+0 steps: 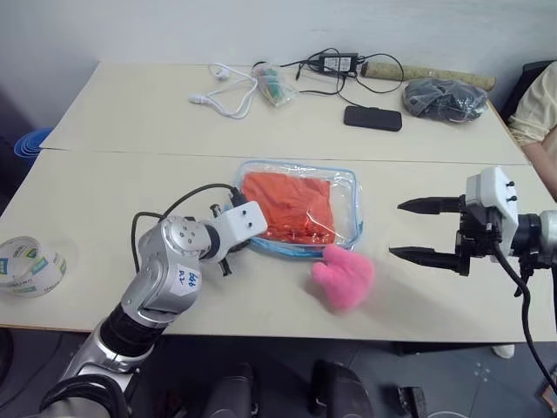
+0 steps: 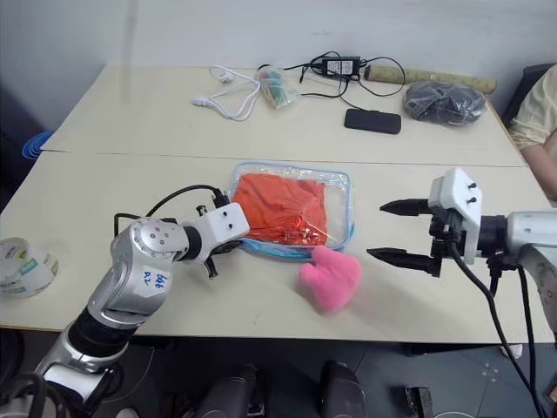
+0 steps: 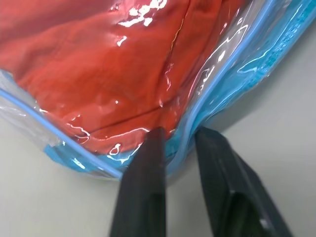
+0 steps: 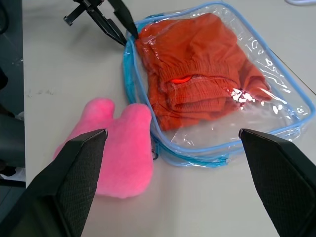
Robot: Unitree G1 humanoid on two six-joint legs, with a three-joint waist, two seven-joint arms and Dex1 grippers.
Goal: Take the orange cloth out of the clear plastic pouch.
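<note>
My left gripper will make the clear plastic pouch (image 1: 345,205) open along its near side when I pull the pink plush to the left, because the plush is attached to the zipper (image 1: 294,251) there.
The clear plastic pouch (image 1: 346,188) with light blue zipper edging lies flat at the middle of the table. The folded orange cloth (image 1: 287,207) is inside it. My left gripper (image 3: 180,133) is at the pouch's near left corner, pointing down at it. Its fingers stand slightly apart, and the blue edge (image 3: 207,94) runs into the narrow gap between them. The right wrist view shows those black fingertips (image 4: 129,38) against that corner. My right gripper (image 1: 396,229) hovers wide open to the right of the pouch, holding nothing.
A pink plush (image 1: 344,277) lies against the pouch's near right corner. A tape roll (image 1: 30,266) sits at the near left edge. At the back are a white cable (image 1: 228,96), a small clear bag (image 1: 275,84), a charger (image 1: 339,63), a phone (image 1: 372,117) and a dark bundle (image 1: 444,97). A person's sleeve (image 1: 535,104) shows at far right.
</note>
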